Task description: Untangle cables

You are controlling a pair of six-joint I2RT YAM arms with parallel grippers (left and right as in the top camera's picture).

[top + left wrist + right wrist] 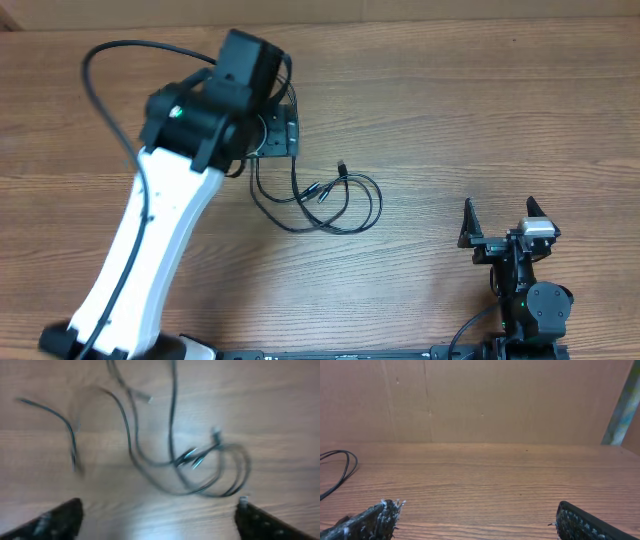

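Observation:
The outer part of the black cable goes into the coil [335, 229] next to the plugs, so the robot's left gripper should grab that part of the cable [263, 208] where it lies clear.
The cables [325, 195] lie as a loose tangle of thin black cords on the wooden table [450, 110], with small plugs near the tangle's middle. In the blurred left wrist view the cables [192, 460] spread across the wood ahead of my left gripper [159, 519]. That gripper is open and nothing is between its fingers. From overhead, the left gripper [277, 135] hovers over the tangle's upper left end, mostly hidden by its wrist. My right gripper [500, 212] stands open and empty at the near right, well away from the tangle. One cable loop [340, 470] shows at the left of its view.
A thick black arm cable [100, 85] arcs beside the left arm at the upper left. A cardboard wall [480, 400] stands along the table's far edge. The right arm's base [535, 310] sits at the near right edge.

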